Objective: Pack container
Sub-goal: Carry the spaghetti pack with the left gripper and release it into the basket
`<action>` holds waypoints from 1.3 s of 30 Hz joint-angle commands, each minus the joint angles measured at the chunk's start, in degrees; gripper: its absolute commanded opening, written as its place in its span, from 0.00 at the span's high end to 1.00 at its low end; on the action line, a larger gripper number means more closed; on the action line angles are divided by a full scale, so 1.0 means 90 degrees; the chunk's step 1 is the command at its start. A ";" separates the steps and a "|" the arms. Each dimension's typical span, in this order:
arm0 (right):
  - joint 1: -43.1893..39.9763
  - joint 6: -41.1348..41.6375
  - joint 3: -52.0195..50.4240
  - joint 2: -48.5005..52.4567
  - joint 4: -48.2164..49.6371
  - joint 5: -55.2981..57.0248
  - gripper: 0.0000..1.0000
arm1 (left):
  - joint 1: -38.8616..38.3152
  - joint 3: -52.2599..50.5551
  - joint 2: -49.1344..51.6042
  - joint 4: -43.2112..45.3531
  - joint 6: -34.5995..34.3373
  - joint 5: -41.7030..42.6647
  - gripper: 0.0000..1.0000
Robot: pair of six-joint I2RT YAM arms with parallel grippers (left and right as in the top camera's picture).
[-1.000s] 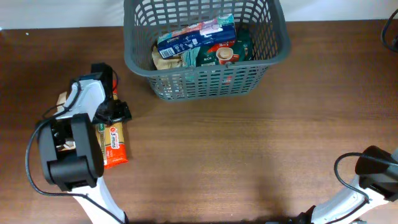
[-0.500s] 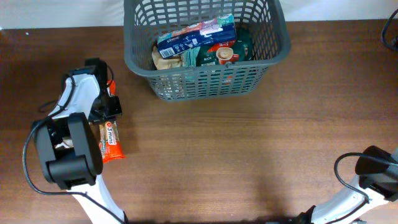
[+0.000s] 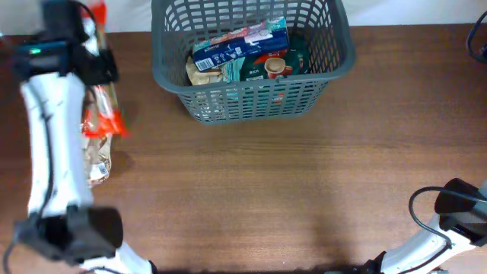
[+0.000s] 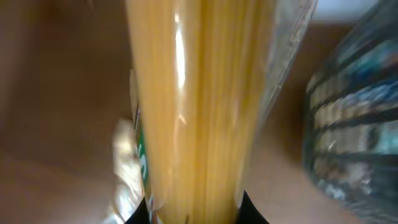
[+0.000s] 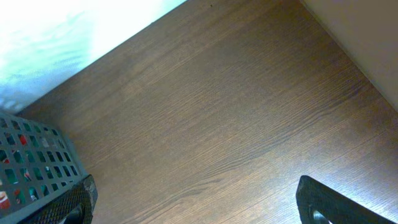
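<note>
Next, my left gripper turns the long spaghetti packet and lays it along the basket's width, because the packet points across the basket's narrow side.
The container, a dark grey lattice basket, stands at the back middle of the table and holds a blue box and green packets. My left gripper is raised at the far left, left of the basket, and shut on a long clear packet of spaghetti with orange-red ends. In the left wrist view the yellow spaghetti packet fills the frame between the jaws of the left gripper, with the basket blurred at the right. My right gripper stands open over bare wood.
A crinkly clear packet lies on the table below the lifted spaghetti. The right arm's base and cable sit at the near right corner. A corner of the basket shows at the left of the right wrist view.
My left gripper shut on the spaghetti packet on the table, then lifted it up and toward the back left. The right arm has not moved.
</note>
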 commanded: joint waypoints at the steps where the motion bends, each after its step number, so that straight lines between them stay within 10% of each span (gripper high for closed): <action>1: -0.0017 0.0041 0.0073 0.0024 0.0015 -0.0039 0.01 | -0.0197 0.0930 -0.1027 0.0495 0.1732 0.0279 0.98; 8: -0.0017 0.0041 0.0073 0.0022 0.0015 -0.0039 0.01 | -0.1384 0.1081 -0.1627 0.1513 0.5173 0.1467 0.98; 14: -0.0017 0.0041 0.0073 0.0022 0.0015 -0.0039 0.01 | -0.2426 0.1056 -0.0828 0.1955 0.6275 0.1518 0.98; 32: -0.0017 0.0041 0.0073 0.0022 0.0015 -0.0039 0.01 | -0.3053 0.1056 0.2540 0.3371 0.6285 0.1758 0.98; 33: -0.0017 0.0041 0.0073 0.0022 0.0015 -0.0039 0.01 | -0.3079 0.1056 0.2543 0.3354 0.6239 0.1673 0.82; 34: -0.0017 0.0041 0.0073 0.0022 0.0015 -0.0039 0.01 | -0.3092 0.1073 0.2521 0.3354 0.6178 0.1566 0.30; 35: -0.0017 0.0041 0.0073 0.0022 0.0015 -0.0039 0.01 | -0.3118 0.1115 0.2463 0.3356 0.6062 0.1389 0.01; 39: -0.0017 0.0041 0.0073 0.0022 0.0015 -0.0039 0.01 | -0.3135 0.1552 0.2004 0.3228 0.5166 0.0478 0.01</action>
